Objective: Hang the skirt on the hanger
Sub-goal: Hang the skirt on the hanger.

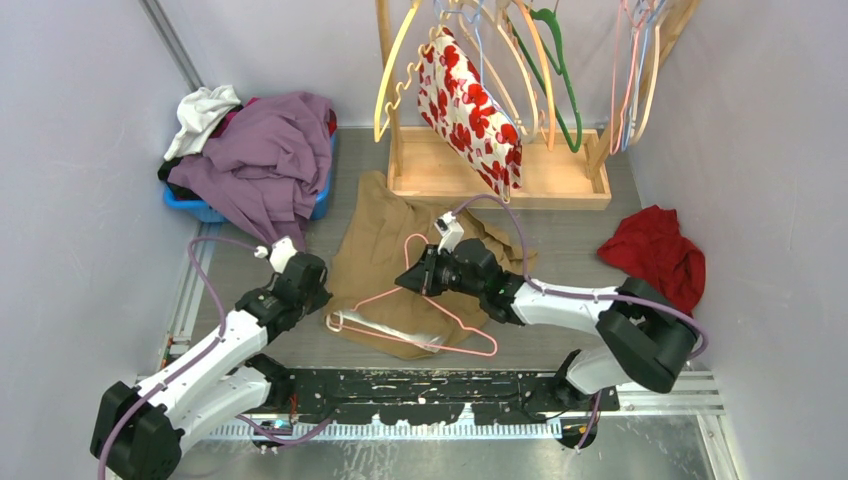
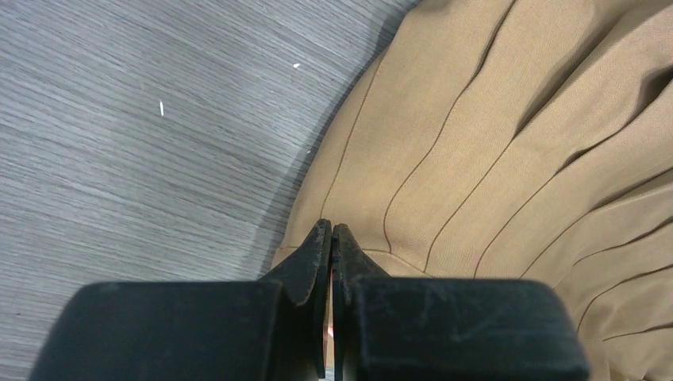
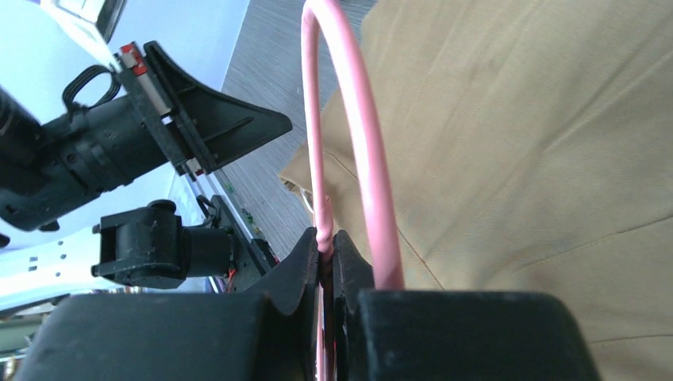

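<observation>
The hanger's end (image 1: 493, 346) on my right gripper's side pokes out beyond the skirt's edge. My right gripper should pull the hanger toward my left gripper.
A tan pleated skirt (image 1: 375, 240) lies spread on the grey table. Across its near part lies a pink wire hanger (image 1: 410, 341), its hook raised. My right gripper (image 1: 405, 280) is shut on the hanger (image 3: 369, 159) at the neck below the hook, and the skirt (image 3: 540, 143) lies under it. My left gripper (image 1: 300, 275) is at the skirt's left edge. In the left wrist view it (image 2: 332, 230) is shut, with nothing showing between the fingers and its tips over the hem corner of the skirt (image 2: 492, 143).
A blue basket (image 1: 200, 210) heaped with purple and white clothes (image 1: 265, 150) stands at the back left. A wooden rack (image 1: 500, 180) holds several hangers and a red-and-white floral garment (image 1: 470, 110). A red cloth (image 1: 655, 255) lies on the right. Walls close in on both sides.
</observation>
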